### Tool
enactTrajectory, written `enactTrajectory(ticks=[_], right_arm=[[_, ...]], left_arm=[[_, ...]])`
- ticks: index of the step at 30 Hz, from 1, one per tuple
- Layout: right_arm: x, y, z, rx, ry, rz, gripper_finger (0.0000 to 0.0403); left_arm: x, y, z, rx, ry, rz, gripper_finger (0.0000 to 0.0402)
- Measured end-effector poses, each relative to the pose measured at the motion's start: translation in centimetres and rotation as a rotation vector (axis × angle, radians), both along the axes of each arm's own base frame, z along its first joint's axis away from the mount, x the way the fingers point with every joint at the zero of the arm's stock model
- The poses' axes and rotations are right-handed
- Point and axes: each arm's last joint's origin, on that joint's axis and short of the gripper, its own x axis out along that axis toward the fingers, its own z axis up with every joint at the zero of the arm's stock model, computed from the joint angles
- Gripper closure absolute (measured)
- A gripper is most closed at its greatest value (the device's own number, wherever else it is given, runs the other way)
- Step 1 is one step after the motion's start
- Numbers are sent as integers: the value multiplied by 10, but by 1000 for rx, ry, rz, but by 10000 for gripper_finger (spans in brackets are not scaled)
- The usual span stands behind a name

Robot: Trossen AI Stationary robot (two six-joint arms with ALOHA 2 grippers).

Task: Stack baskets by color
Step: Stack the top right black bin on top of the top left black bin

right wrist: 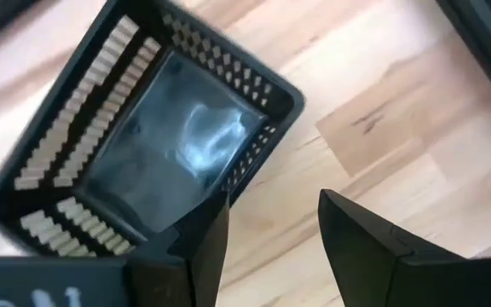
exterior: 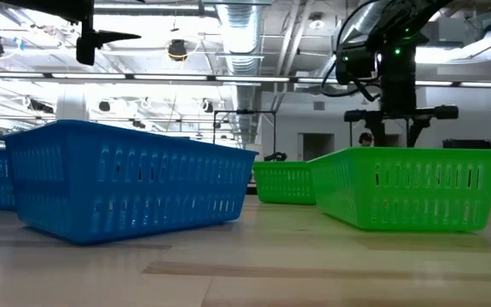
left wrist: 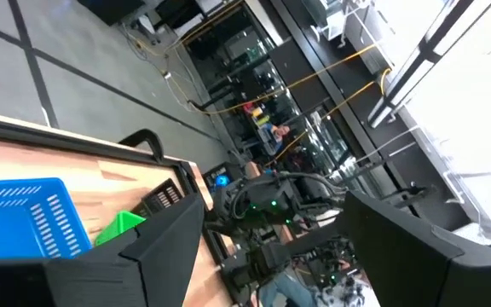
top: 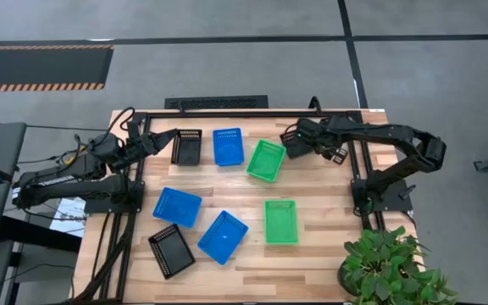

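Observation:
With one finger above the black basket's rim [right wrist: 269, 150] and the other over clear wood outside the basket [right wrist: 290, 189], my right gripper carries on down and closes on the basket's rim.
Seven baskets show open on the wooden table [top: 329, 212] in the high view: at the far side a black one [top: 186, 146], a blue one [top: 228, 146] and a green one [top: 266, 160]; nearer, two blue ones [top: 177, 207] [top: 223, 235], a green one [top: 280, 221] and a black one [top: 171, 251]. Another black basket [right wrist: 169, 145] lies on its bottom under my right gripper [right wrist: 271, 217], far right [top: 299, 142]. That gripper is open and points steeply down. My left gripper [top: 161, 140] waits open and level at the far left, holding nothing [left wrist: 271, 205]. My right gripper stands over one wall of the black basket near a corner [right wrist: 258, 141]. One finger [right wrist: 207, 243] is above the rim and the other [right wrist: 356, 234] is over bare wood outside it. Whether either finger touches the wall, I cannot tell.
A potted plant [top: 392, 267] stands at the near right corner. A dark strip [top: 217, 102] lies along the far edge. Bare wood shows between the far and near rows of baskets [top: 227, 182] and at the near right [top: 320, 254].

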Motion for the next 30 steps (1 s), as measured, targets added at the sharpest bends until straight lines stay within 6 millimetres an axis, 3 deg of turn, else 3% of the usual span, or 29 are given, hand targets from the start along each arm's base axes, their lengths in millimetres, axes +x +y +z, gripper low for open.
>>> enactTrajectory(ticks=[10, 19, 23, 30], right_arm=[[0, 2, -33, -45, -171, -198, 200], [-10, -3, -46, -42, -166, -259, 210], [-11, -10, -45, -53, -189, -265, 246], [-16, -16, -46, -43, -171, -248, 342]], left_arm=[[0, -1, 0, 2, -2, -26, 128], [0, -1, 0, 1, -3, -26, 128], [0, -1, 0, -1, -4, -26, 128], [0, -1, 0, -1, -3, -27, 128]])
